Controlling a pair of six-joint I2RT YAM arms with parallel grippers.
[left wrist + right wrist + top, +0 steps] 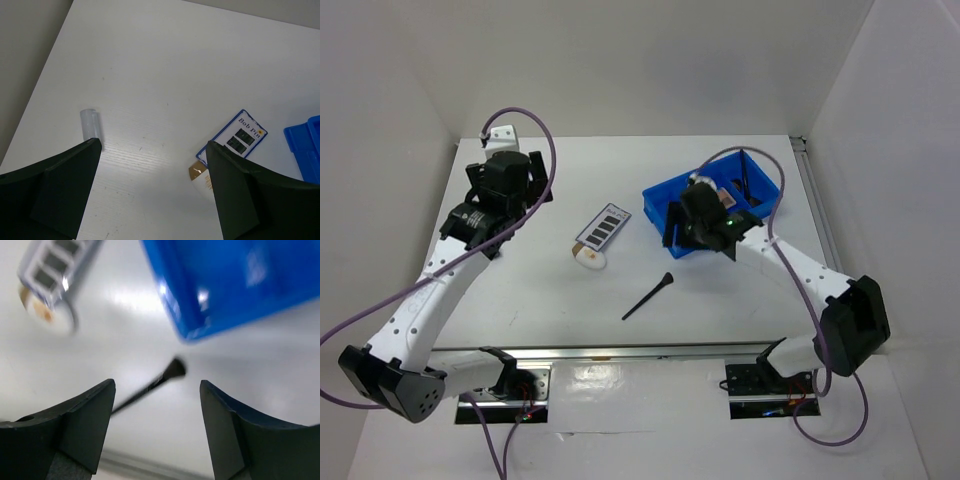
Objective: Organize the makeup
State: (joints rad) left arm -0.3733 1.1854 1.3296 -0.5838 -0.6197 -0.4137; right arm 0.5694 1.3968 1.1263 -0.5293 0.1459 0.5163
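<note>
My right gripper should carry on going to the thin black brush (pixel 652 291), toward its handle end (pixel 629 314), until the fingers close there, because the brush lies clear of the blue tray and white sponge.
The white bobby pin pack (pixel 601 226) lies mid-table, with the white sponge (pixel 588 257) with a tan base touching its near end. One thin black brush (pixel 648 296) lies on the table in front of them. A second brush (pixel 745 186) and a pinkish compact (pixel 699 181) lie in the blue tray (pixel 760 205). My left gripper (pixel 515 195) is open and empty, left of the bobby pin pack (pixel 239 135) and sponge (pixel 199 174). My right gripper (pixel 695 228) is open and empty over the tray's near-left corner, above the loose brush (pixel 150 385).
A small clear tube (pixel 90 124) lies on the table by the left fingers. The right wrist view shows the tray's wall (pixel 235 280), the bobby pin pack (pixel 55 262) and the sponge (pixel 50 315), all blurred. White walls enclose the table on three sides.
</note>
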